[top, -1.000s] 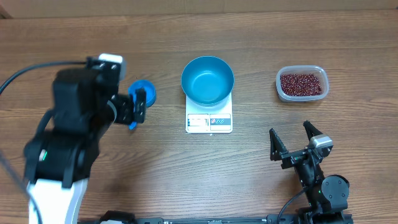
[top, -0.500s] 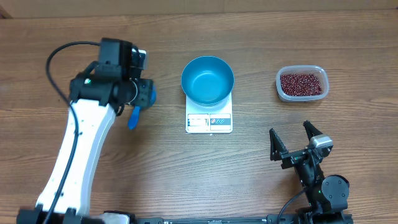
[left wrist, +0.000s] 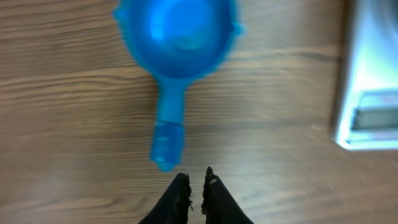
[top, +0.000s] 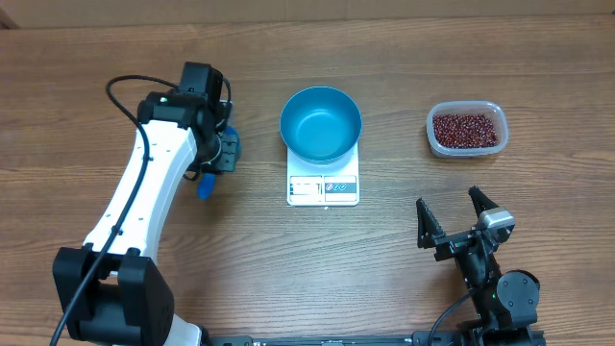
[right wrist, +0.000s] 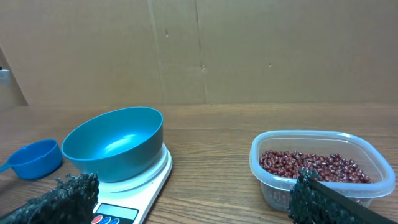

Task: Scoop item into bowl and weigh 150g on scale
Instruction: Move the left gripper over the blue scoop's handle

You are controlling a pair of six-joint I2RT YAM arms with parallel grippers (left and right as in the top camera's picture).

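My left gripper has its fingers closed beyond the tip of the scoop's handle, so it should open and straddle the handle near the cup.
The blue bowl stands empty on the white scale at the table's middle. Dark red-brown beans fill a clear tub at the right. A small blue scoop lies left of the scale, its handle pointing toward the front edge. My left gripper hovers over the scoop; in the left wrist view its jaws are shut to a thin slit just short of the handle's end, with nothing between them. My right gripper rests open near the front right, empty.
The clear plastic tub sits right of the scale, with bare wood between them. A cardboard wall closes the back of the table. The left arm's white link and its cable stretch across the left side.
My left arm has come down toward the scoop and its jaws have closed from wide open to nearly touching. The right arm, bowl and tub have not moved.
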